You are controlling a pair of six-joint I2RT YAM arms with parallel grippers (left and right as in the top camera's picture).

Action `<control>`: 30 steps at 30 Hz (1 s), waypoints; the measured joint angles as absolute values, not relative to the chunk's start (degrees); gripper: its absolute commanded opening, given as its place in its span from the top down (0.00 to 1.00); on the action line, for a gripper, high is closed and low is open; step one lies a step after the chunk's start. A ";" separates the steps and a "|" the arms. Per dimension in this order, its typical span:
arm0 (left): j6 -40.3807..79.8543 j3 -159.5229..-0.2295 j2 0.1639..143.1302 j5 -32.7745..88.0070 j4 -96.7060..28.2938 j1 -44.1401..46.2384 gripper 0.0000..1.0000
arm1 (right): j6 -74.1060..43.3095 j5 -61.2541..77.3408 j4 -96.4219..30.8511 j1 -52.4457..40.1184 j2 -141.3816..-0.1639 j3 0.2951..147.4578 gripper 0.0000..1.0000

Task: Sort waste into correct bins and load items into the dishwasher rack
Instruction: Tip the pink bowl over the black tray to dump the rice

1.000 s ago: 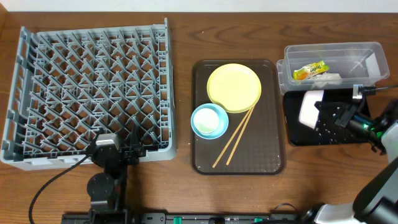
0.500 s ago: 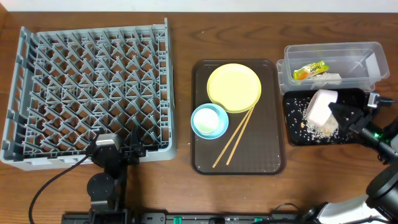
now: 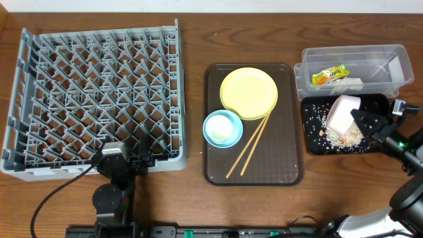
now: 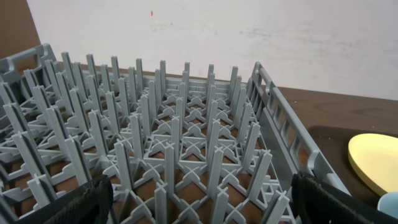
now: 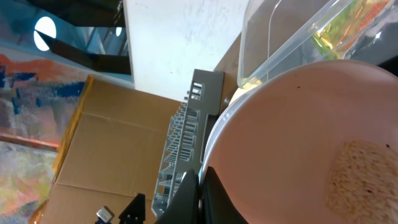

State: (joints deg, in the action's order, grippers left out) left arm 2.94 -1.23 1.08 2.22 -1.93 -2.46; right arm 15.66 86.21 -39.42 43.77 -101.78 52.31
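A patch of rice (image 5: 362, 182) is still stuck inside the tipped pink bowl, so the robot's right gripper should shake it out over the black tray (image 3: 345, 137) before taking the bowl away.
My right gripper (image 3: 360, 119) is shut on the rim of the pink bowl (image 3: 340, 112) and holds it tipped on its side over the black tray (image 3: 314, 142). Rice scraps (image 3: 337, 137) lie scattered in that tray, and a patch of rice (image 5: 367, 177) still clings inside the bowl (image 5: 292, 137). The clear tub (image 3: 353, 69) behind it holds the green-and-orange wrapper (image 3: 329, 75) and a white wrapper (image 3: 350, 82). The yellow plate (image 3: 248, 92), blue bowl (image 3: 222, 127) and chopsticks (image 3: 250, 147) lie on the brown tray. My left gripper (image 4: 199, 202) is open at the grey rack's (image 3: 96, 99) front edge.
The brown serving tray (image 3: 291, 165) sits mid-table between the rack and the bins. The rack's pegs (image 4: 180, 124) fill the left wrist view, with the plate's edge (image 4: 376, 158) at the right. A cable runs off the front left.
The right gripper shifted a little to the right and tilted the pink bowl further over the black tray, and rice spilled out into the tray. In the last half second it has hardly moved. The left arm is still.
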 measured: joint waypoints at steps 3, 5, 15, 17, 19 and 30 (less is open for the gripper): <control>2.94 -1.23 1.08 2.22 -1.93 -2.46 0.07 | 14.83 86.08 -39.38 42.89 -101.78 52.31 0.99; 2.94 -1.23 1.08 2.22 -1.93 -2.46 0.07 | 14.50 86.00 -39.33 41.93 -101.78 52.31 0.99; 2.94 -1.23 1.08 2.22 -1.93 -2.44 0.07 | 13.61 83.07 -38.15 40.21 -101.78 52.31 0.99; 2.94 -1.23 1.08 2.22 -1.91 -2.44 0.07 | 13.37 83.64 -37.98 42.46 -101.78 52.31 0.99; 2.94 -1.23 1.08 2.22 -1.93 -2.46 0.07 | 12.97 83.53 -38.04 43.18 -101.78 52.31 0.99; 2.94 -1.23 1.08 2.22 -1.91 -2.46 0.06 | 10.46 85.27 -34.46 42.44 -101.78 52.34 0.99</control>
